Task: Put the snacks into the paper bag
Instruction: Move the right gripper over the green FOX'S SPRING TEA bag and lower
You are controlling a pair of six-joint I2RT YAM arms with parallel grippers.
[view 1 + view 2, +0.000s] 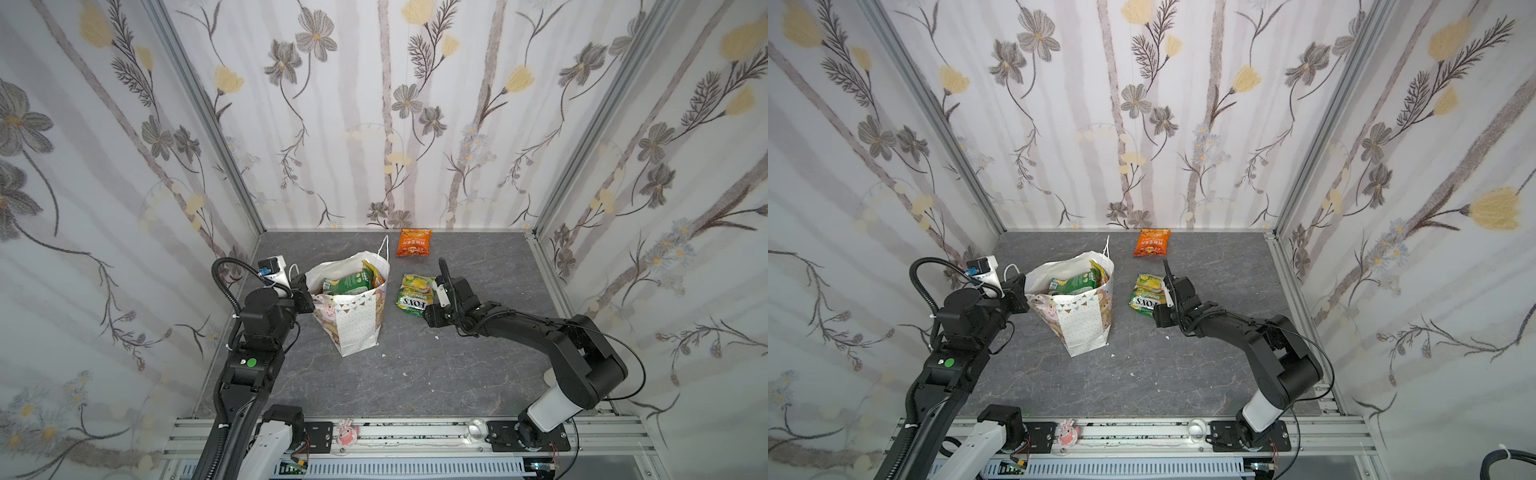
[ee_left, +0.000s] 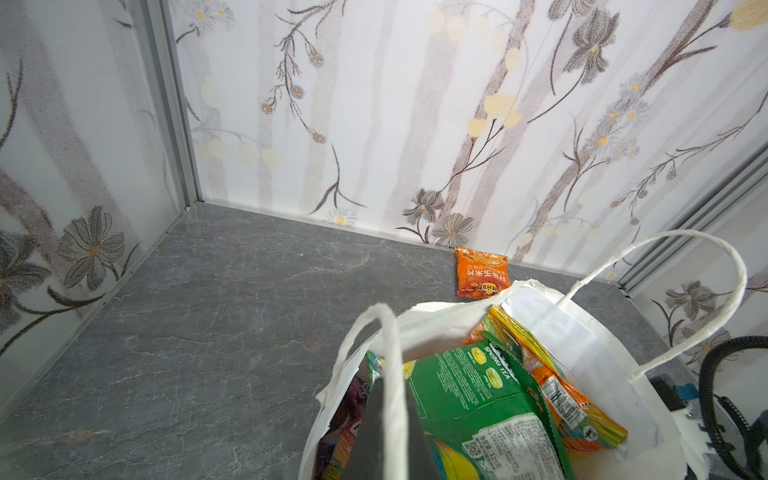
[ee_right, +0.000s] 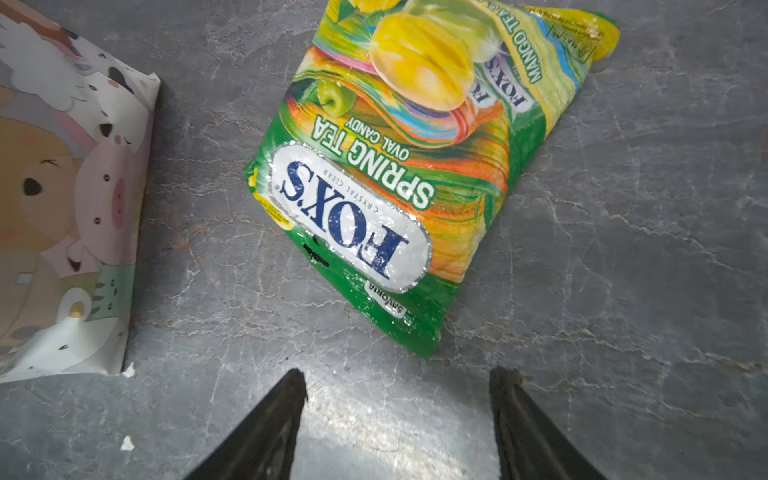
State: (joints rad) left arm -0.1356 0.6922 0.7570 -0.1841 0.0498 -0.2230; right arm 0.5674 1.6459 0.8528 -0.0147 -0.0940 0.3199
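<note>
My right gripper's open fingers have the FOX'S packet's near corner (image 3: pixel 421 337) pointing between them, so I should keep going toward the silver label (image 3: pixel 400 257) until I can close across that corner.
The white paper bag (image 1: pixel 357 328) (image 1: pixel 1084 328) stands upright left of centre in both top views, its mouth open. Inside it lie a green packet (image 2: pixel 469 395), an orange-yellow one (image 2: pixel 561 399) and a purple-pink one (image 2: pixel 353 399). My left gripper (image 1: pixel 305 297) (image 2: pixel 388 382) is shut on the bag's near cord handle (image 2: pixel 390 332) at the bag's left rim. A green-yellow FOX'S packet (image 1: pixel 413 295) (image 3: pixel 395 166) lies flat to the right of the bag. My right gripper (image 1: pixel 434 293) (image 3: pixel 401 372) hangs open just short of that packet's near corner, holding nothing. An orange packet (image 1: pixel 413 242) (image 2: pixel 481 272) lies by the back wall.
Flowered walls close in the grey stone floor (image 1: pixel 415 374) on three sides. A small flat red-pink object (image 1: pixel 346 434) and a clear round piece (image 1: pixel 477 430) sit on the front rail. Small white scraps (image 1: pixel 436 336) lie on the floor near the bag.
</note>
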